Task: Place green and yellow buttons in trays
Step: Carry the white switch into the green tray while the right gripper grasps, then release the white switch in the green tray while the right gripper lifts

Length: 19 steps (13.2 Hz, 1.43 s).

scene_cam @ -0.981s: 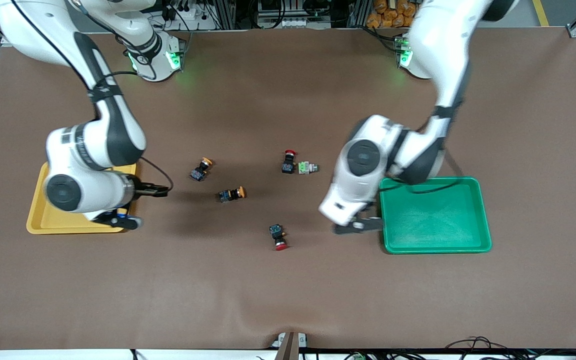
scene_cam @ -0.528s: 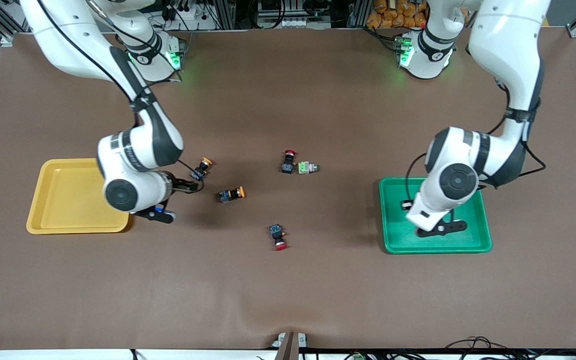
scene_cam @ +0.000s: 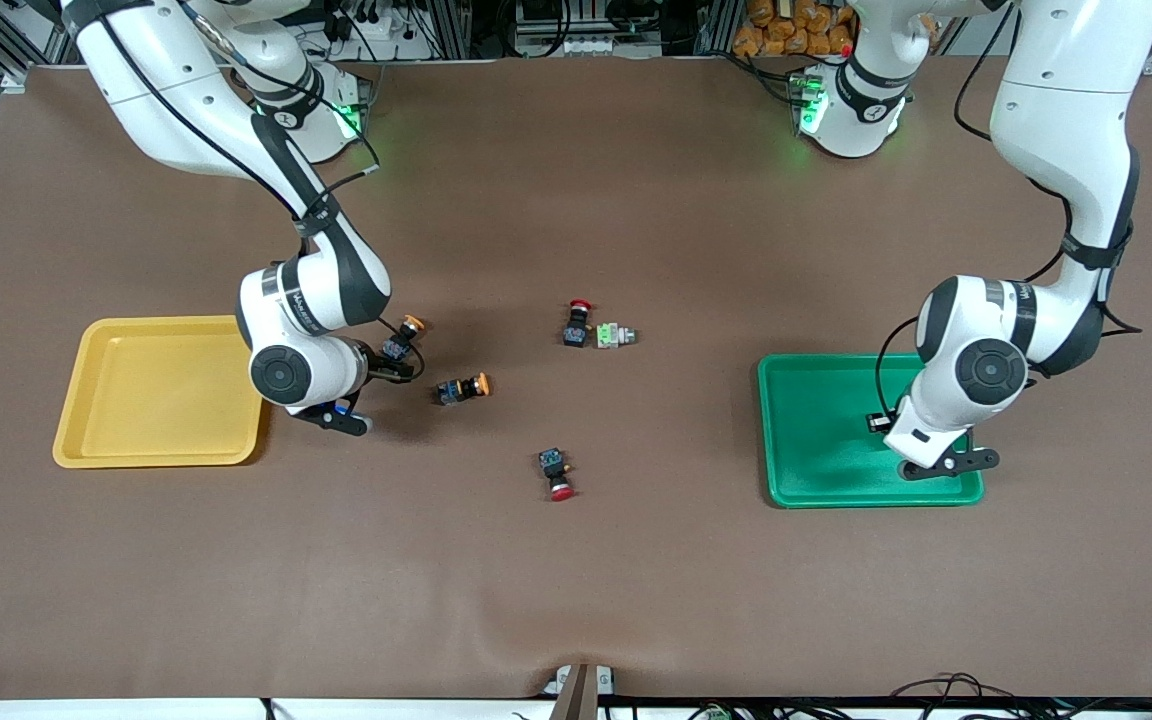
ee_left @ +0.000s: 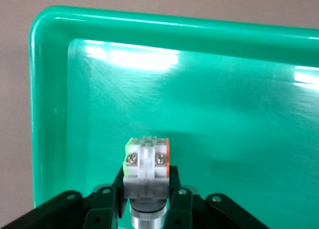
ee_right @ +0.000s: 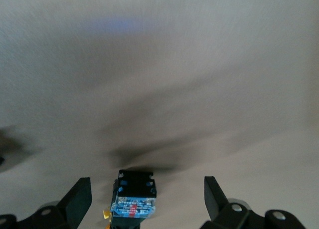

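The yellow-capped button (scene_cam: 400,340) sits crooked, nearer one finger of my right gripper (ee_right: 77,201), so the button will swivel square when I close and lift.
The green tray (scene_cam: 821,440) lies toward the left arm's end of the table. My left gripper (scene_cam: 878,422) (ee_left: 147,181) hangs over it, shut on a grey-white button (ee_left: 147,161). The yellow tray (scene_cam: 156,400) lies toward the right arm's end. My right gripper (scene_cam: 391,362) (ee_right: 146,185) is open, with a black-and-blue yellow-capped button (scene_cam: 401,340) (ee_right: 134,196) between its fingers, apart from both. A second yellow-capped button (scene_cam: 463,388) lies nearer the front camera. A grey-white button with a green face (scene_cam: 614,335) lies mid-table.
A red-capped button (scene_cam: 577,324) lies right beside the green-faced one. Another red-capped button (scene_cam: 558,473) lies mid-table, nearer the front camera. Brown mat covers the whole table.
The left arm carried the grey-white button from the tray's edge to over the green tray. The right arm moved from over the yellow tray to the yellow-capped button.
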Motion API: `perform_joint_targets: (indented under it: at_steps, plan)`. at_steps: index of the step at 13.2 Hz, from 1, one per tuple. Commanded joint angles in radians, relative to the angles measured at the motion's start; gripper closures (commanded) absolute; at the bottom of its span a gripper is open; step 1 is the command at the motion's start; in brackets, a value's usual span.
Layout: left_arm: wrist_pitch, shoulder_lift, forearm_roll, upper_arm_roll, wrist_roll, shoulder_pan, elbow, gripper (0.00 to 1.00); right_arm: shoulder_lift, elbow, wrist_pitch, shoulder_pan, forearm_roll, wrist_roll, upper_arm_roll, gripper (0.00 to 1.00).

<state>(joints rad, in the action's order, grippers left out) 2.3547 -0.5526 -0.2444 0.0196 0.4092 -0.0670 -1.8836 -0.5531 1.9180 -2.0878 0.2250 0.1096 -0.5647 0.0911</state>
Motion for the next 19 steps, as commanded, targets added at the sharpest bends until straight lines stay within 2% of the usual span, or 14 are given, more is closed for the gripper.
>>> perform_joint_targets:
  at_steps: [1,2,3,4,6,9,11,14,16,19]
  plan:
    - [0.02,0.006,-0.023,0.013,0.002,0.013,-0.012,0.0,0.016,0.035,-0.02,0.022,0.084,-0.012,-0.001,0.0]
    - [0.011,0.023,-0.021,0.016,0.002,0.01,-0.012,0.0,0.016,0.039,-0.02,0.023,0.087,-0.012,-0.001,0.0]
    - [0.002,0.048,-0.021,0.017,0.0,0.009,-0.014,0.0,0.016,0.041,-0.023,0.025,0.09,-0.012,-0.001,0.13]
    - [-0.037,0.086,-0.021,0.038,0.002,0.009,-0.012,0.0,0.016,0.041,-0.024,0.027,0.09,-0.012,-0.001,0.42]
    - [-0.124,0.149,-0.007,0.097,0.016,0.009,0.0,0.0,0.016,0.049,-0.028,0.027,0.09,-0.012,-0.001,0.75]
    - [-0.163,0.198,0.022,0.181,0.063,0.01,-0.002,0.0,0.013,0.052,-0.023,0.02,0.09,-0.009,-0.001,1.0]
    - [-0.189,0.204,0.022,0.258,0.12,0.012,-0.003,0.0,0.025,0.044,-0.002,0.007,0.088,0.008,-0.002,1.0]
    - [-0.189,0.192,0.02,0.38,0.23,-0.02,-0.018,0.0,0.044,-0.064,0.185,-0.091,0.081,0.13,-0.007,1.0]
    - [-0.177,0.177,0.02,0.413,0.267,-0.075,-0.018,0.0,0.044,-0.103,0.241,-0.165,0.071,0.269,-0.008,1.0]
    - [-0.146,0.152,0.011,0.413,0.469,-0.215,-0.022,0.0,0.041,-0.161,0.239,-0.258,-0.04,0.417,-0.008,1.0]
